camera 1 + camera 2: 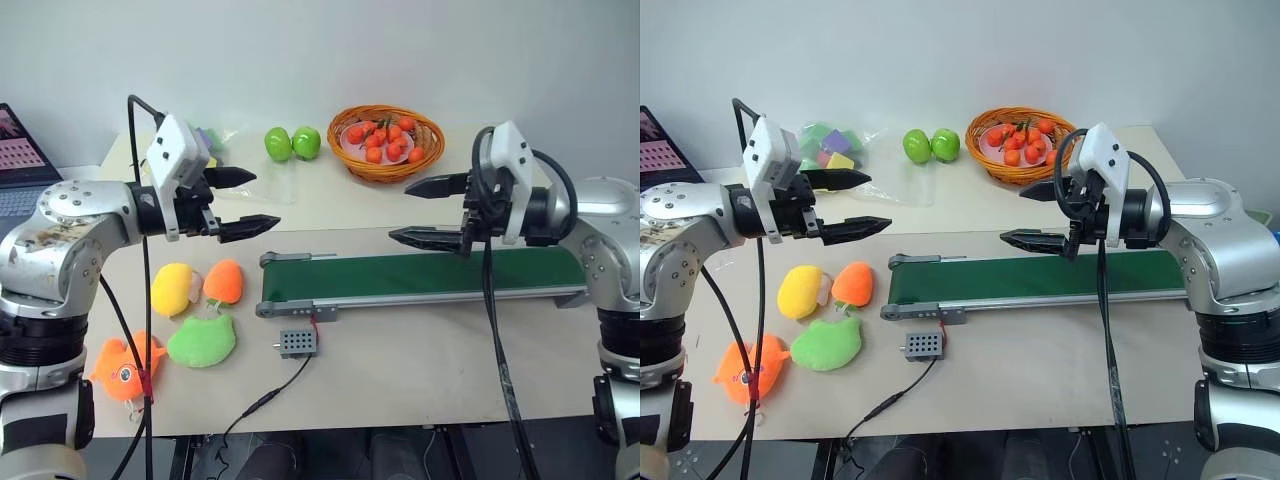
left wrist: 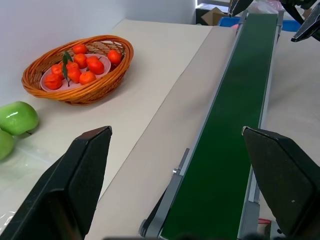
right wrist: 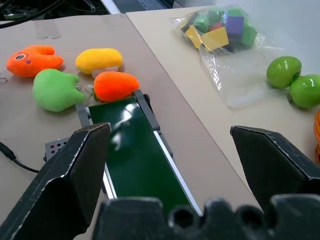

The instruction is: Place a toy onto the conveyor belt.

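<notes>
My left gripper should keep reaching with its fingers spread, since the orange fish lies at the table's open corner, until they are around the fish's body.
The toy, an orange fish plush with a round eye, lies at the table's front left corner, partly behind my left arm's cable; the right wrist view also has the toy. The conveyor belt, dark green in a grey frame, runs across the table's middle. My left gripper hovers open and empty above the table, left of the belt's end. My right gripper hangs open and empty over the belt's right half. Both point toward each other.
Yellow, small orange and green plushes lie between the fish and the belt. A grey control box with a cable sits in front of the belt. At the back stand two green apples, a fruit basket and a bag of blocks.
</notes>
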